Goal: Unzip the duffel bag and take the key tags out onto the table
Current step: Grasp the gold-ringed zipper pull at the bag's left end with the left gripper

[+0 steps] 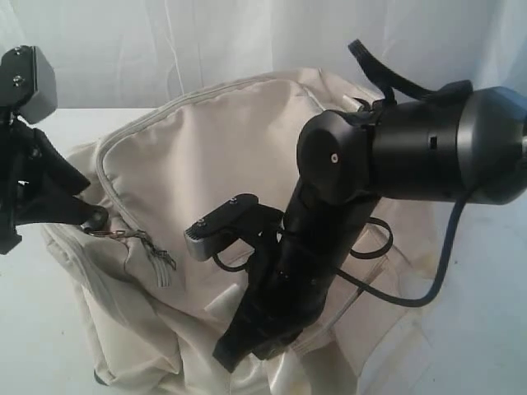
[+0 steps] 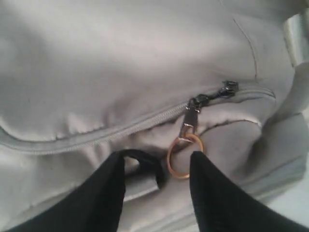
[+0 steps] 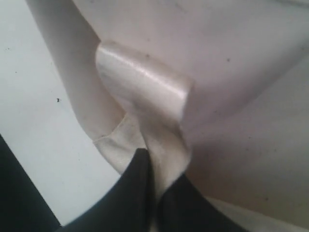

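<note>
I have the strap in my right gripper, away from the zip sliders. That gripper should move and grip the zip's end before my left gripper pulls the gold ring.
The cream duffel bag lies on the white table, its zip shut. In the left wrist view a gold ring hangs from the dark zip pull. My left gripper is open, with that ring between its fingers, close to one fingertip. In the exterior view that gripper sits at the bag's left end by the ring. My right gripper is shut on a fold of the bag's cream strap, low on the bag's front. The key tags are hidden.
The bulky right arm and its black cable hang over the bag's middle. A second dark zip slider sits just past the first. A cream pull tab dangles on the bag's front. A white curtain stands behind.
</note>
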### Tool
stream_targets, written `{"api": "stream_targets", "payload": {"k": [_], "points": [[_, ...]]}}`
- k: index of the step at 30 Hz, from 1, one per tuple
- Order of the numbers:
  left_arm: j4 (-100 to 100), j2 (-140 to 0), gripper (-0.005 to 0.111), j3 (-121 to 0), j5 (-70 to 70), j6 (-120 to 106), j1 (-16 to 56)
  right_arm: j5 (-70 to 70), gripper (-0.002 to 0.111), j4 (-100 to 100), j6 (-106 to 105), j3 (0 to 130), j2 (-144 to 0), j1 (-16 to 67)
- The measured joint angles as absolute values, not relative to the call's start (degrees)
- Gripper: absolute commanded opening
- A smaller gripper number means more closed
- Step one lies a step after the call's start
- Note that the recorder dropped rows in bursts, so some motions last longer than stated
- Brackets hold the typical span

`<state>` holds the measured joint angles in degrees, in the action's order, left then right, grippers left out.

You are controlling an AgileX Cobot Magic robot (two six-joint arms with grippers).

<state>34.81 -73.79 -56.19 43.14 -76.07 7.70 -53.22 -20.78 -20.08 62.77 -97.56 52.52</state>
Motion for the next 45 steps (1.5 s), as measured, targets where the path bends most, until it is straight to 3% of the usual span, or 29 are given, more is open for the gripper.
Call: {"api": "stream_targets", "payload": {"k": [3, 7, 9, 13, 15, 33, 45], "points": [[45.9, -73.8, 0.050, -51.5, 39.9, -93.4, 8.3, -52.5, 0.000, -20.8, -20.3, 62.7, -97.6, 52.5], [44.8, -73.8, 0.050, -45.9, 30.1, -99.5, 13.0, -51.4, 0.002, -21.0, -21.2, 62.3, -97.6, 52.5], [41.7, -73.7, 0.050, -45.3, 28.2, -97.9, 15.1, -51.4, 0.012, -21.2, -22.1, 62.3, -97.6, 52.5], [34.3, -69.9, 0.050, -45.2, 27.4, -88.9, 16.5, -50.8, 0.048, -22.6, -23.5, 62.3, -97.6, 52.5], [30.8, -68.6, 0.050, -45.2, 27.4, -83.5, 16.6, -50.8, 0.057, -23.5, -23.6, 62.8, -97.6, 52.5], [22.8, -70.6, 0.050, -45.2, 28.6, -78.9, 16.6, -46.9, 0.058, -24.3, -30.1, 70.9, -93.8, 52.5], [24.9, -72.0, 0.050, -45.2, 28.3, -78.5, 16.6, -41.8, 0.061, -39.4, -45.1, 71.1, -97.4, 52.5]]}}
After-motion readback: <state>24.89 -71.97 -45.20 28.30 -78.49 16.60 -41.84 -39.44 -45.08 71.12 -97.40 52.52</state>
